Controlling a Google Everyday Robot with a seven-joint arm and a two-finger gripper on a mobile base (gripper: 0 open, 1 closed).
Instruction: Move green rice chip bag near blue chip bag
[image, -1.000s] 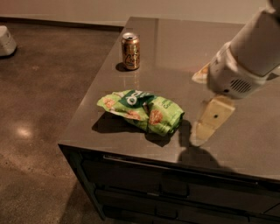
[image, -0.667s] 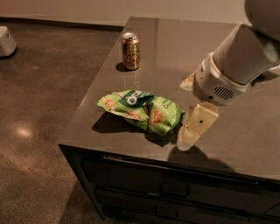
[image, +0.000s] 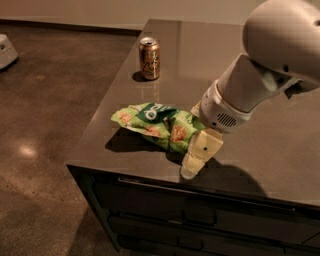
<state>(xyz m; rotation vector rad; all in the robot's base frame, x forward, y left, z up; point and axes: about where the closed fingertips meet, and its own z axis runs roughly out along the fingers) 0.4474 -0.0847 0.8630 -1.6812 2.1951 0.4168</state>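
Observation:
The green rice chip bag's loose end (image: 126, 117) sticks out above its own shadow. The green rice chip bag will stay spread out sideways when I lift it.
The green rice chip bag (image: 160, 125) lies flat near the front left corner of the dark counter (image: 280, 150). My gripper (image: 199, 131) has come down over the bag's right end. Its jaws stand apart: one tan finger (image: 201, 150) is in front of the bag, just above the counter, and the tip of the other (image: 196, 108) shows behind it. The bag's right end lies between them. The blue chip bag is not visible; my white arm (image: 260, 70) covers much of the counter's right side.
A bronze drink can (image: 150, 58) stands upright at the counter's back left, apart from the bag. The counter's front edge runs just below the gripper, with drawers (image: 200, 220) underneath. A white object (image: 6, 50) sits on the floor at far left.
My arm has swung left and down. The gripper moved from the right of the green bag to straddling its right end. The bag and can have not moved.

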